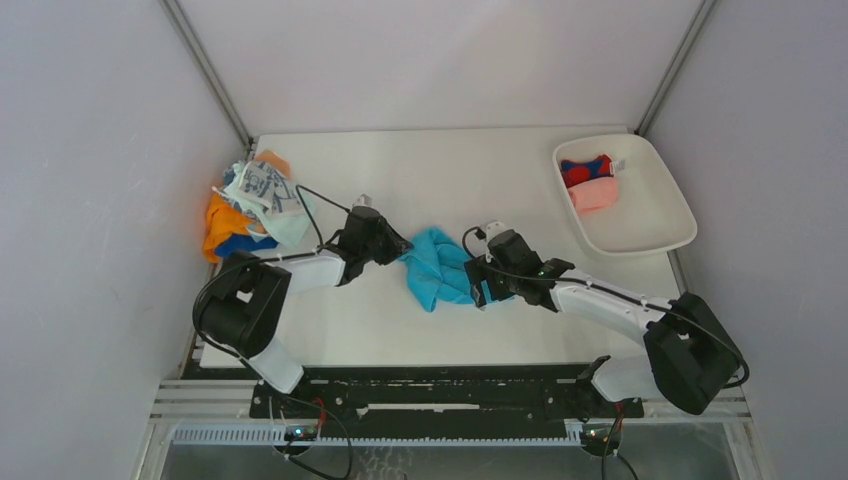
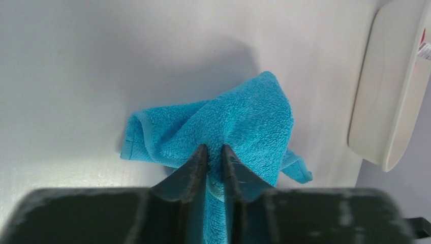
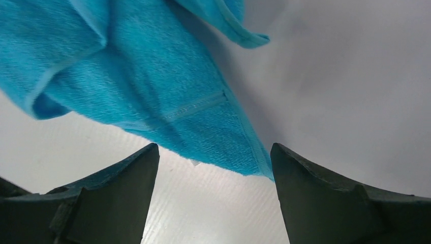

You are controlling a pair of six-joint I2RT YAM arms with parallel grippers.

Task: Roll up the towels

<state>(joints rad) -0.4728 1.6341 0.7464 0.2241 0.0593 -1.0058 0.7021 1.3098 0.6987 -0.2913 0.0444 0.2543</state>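
The blue towel is bunched up in front of my left gripper, so this gripper should first pull the towel out toward the pile. Then my right gripper should take the towel's free corner.
A bright blue towel lies crumpled at the table's middle, between my two grippers. My left gripper is shut on its left edge; in the left wrist view the blue towel bunches up ahead of the left gripper, with cloth pinched between the narrow jaws. My right gripper stands open at the towel's right side. In the right wrist view the blue towel lies just ahead of the right gripper, its hem near the right finger, its corner between the open jaws.
A pile of towels, orange, blue, mint and white with print, lies at the far left by the wall. A white tray at the back right holds a pink roll and a red-and-blue roll. The tray also shows at right.
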